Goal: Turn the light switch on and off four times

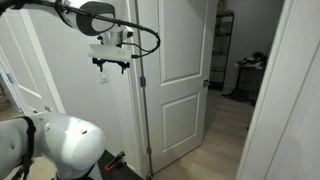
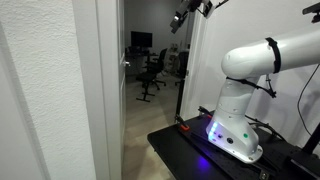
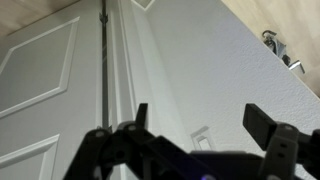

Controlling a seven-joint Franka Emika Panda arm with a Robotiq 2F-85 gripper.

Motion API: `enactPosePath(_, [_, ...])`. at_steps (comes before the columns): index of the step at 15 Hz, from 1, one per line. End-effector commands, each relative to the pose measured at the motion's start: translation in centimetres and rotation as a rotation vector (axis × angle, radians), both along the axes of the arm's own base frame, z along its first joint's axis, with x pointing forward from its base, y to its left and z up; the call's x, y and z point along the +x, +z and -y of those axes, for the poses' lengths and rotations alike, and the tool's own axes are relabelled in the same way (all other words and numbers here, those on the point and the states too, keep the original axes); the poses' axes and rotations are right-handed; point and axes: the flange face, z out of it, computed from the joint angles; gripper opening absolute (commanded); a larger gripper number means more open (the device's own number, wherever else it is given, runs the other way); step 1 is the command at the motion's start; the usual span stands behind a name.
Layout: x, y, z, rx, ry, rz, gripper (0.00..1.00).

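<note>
Next, my gripper closes its fingers into a narrow tip before it moves in to press the rocker, because its open fingers are wider apart than the light switch's small rocker (image 3: 203,139).
The light switch (image 3: 201,138) is a white wall plate with a small rocker. In the wrist view it sits low on the white wall, between my two fingers and partly hidden behind the gripper body. My gripper (image 3: 204,118) is open and empty, with both black fingers spread wide and apart from the wall. In an exterior view the gripper (image 1: 110,66) hangs from the arm high up, close to the wall with the switch (image 1: 104,78) just below it. In an exterior view the gripper (image 2: 184,17) is well below the top of the door frame.
A white panelled door (image 1: 180,70) stands open beside the wall, with a dark vertical gap (image 1: 144,120) at its edge. Beyond the doorway is a room with an office chair (image 2: 152,70) and desk. The robot base (image 2: 238,125) sits on a black platform.
</note>
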Motion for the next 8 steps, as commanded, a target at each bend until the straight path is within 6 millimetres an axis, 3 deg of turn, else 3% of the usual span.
enactPosePath(1, [0.1,-0.3,-1.7,0.005,-0.004,0.034,0.68])
enactPosePath(8, [0.1,0.0,-6.6,-0.012,0.0,0.107,0.13])
